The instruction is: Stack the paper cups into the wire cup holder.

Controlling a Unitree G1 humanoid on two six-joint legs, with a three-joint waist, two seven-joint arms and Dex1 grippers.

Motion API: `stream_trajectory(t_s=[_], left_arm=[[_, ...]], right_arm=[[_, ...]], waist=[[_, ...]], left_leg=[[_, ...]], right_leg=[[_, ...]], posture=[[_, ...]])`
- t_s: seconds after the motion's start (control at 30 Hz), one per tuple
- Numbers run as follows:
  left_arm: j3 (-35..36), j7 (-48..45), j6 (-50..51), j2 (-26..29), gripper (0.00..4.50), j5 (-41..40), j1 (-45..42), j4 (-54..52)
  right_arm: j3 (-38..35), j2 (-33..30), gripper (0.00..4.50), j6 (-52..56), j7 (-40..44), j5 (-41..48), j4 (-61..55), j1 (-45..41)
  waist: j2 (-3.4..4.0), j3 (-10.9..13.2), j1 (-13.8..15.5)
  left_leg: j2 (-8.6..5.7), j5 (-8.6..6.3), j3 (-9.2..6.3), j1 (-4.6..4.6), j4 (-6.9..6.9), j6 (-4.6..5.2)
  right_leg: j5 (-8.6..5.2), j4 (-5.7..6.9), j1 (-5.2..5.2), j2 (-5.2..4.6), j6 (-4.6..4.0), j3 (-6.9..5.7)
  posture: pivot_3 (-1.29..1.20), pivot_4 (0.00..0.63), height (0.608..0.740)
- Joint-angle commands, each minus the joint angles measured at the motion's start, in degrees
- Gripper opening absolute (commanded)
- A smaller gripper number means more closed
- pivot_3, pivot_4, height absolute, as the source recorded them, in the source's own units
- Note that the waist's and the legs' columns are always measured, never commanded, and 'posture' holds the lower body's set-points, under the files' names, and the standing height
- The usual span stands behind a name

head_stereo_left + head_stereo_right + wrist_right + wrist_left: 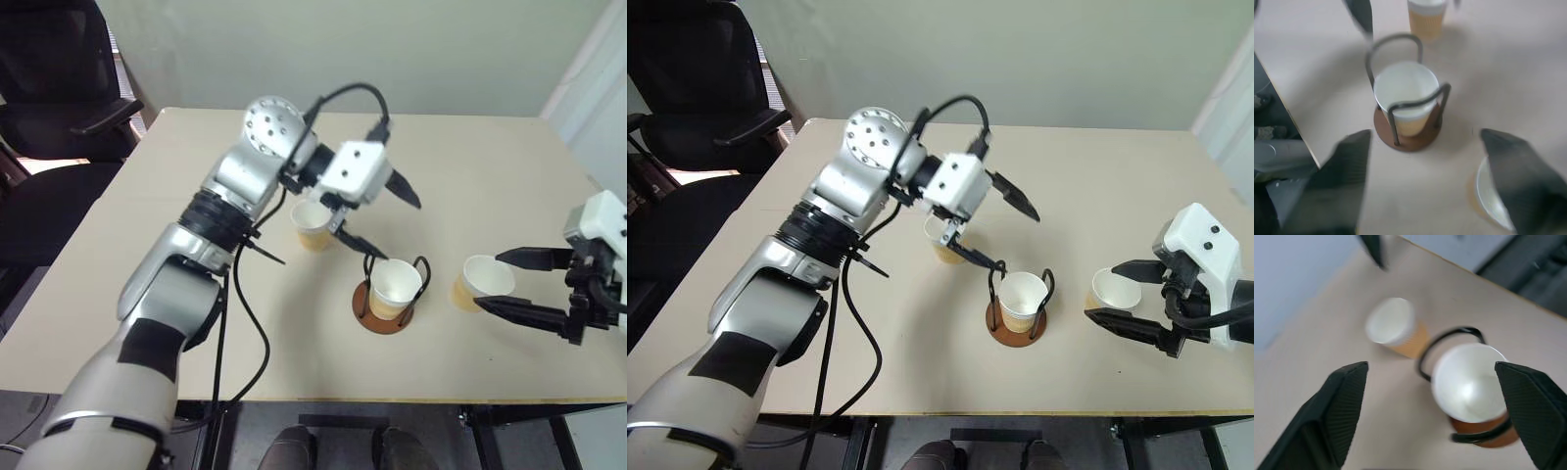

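The paper cup at my right gripper stands on the table beside an empty, open one, the holder's paper cup, so it will nest almost up to its rim when I later lift it and lower it into that one.
One paper cup stands upright in the wire cup holder, between its two black loops, at the table's middle front. My left gripper hangs open just above and behind it, nothing between its fingers. A second paper cup stands upright on the table behind the holder, partly hidden by the left wrist. A third paper cup stands upright on the table to the right of the holder, below my right gripper, whose jaws stand open above it.
The beige table has bare room at the back and right. Its front edge runs close below the holder. A black office chair stands off the table's left rear corner. A black cable hangs along my left arm.
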Motion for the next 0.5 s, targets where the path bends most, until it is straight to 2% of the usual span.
stream_trajectory(t_s=[0.03, 0.1, 0.27, 0.5], left_arm=[[7.0, 0.2, 7.3, 1.7, 4.50, -3.1, -0.5, -1.6], [9.6, 1.4, 8.7, 3.2, 4.50, -3.0, 1.3, -3.2], [11.8, 4.1, 8.8, 8.3, 4.50, 1.0, 7.8, -10.2], [13.7, 5.1, 14.3, 13.5, 4.50, 1.6, 14.5, -18.0]], right_arm=[[5.2, -3.2, 4.45, -5.7, 1.1, -10.7, 0.2, 1.8], [11.0, -5.8, 4.45, -10.2, 1.5, -18.2, 1.5, 3.0], [23.9, -8.7, 4.45, -20.0, 4.9, -30.0, 5.1, 1.8], [38.2, -5.9, 4.45, -25.9, 8.2, -39.6, 9.3, -6.4]], waist=[[0.00, 0.0, 0.0], [0.02, 0.0, -0.1], [0.07, 0.0, -0.2], [0.05, 0.0, -0.1]], left_leg=[[0.00, 0.00, 0.00, 0.01, 0.00, -0.01], [0.00, 0.01, -0.02, 0.01, 0.03, -0.01], [0.00, 0.02, 0.02, 0.09, 0.04, 0.01], [-0.05, 0.06, 0.00, 0.05, 0.11, 0.06]], right_leg=[[0.00, 0.01, 0.00, 0.00, 0.00, 0.00], [0.00, 0.03, 0.00, -0.01, 0.00, 0.00], [0.01, 0.07, 0.01, -0.04, 0.01, 0.00], [0.03, 0.05, 0.02, -0.09, 0.05, -0.02]], posture=[[0.00, 0.150, 0.740], [0.00, 0.150, 0.740], [0.00, 0.150, 0.740], [0.00, 0.150, 0.740]])
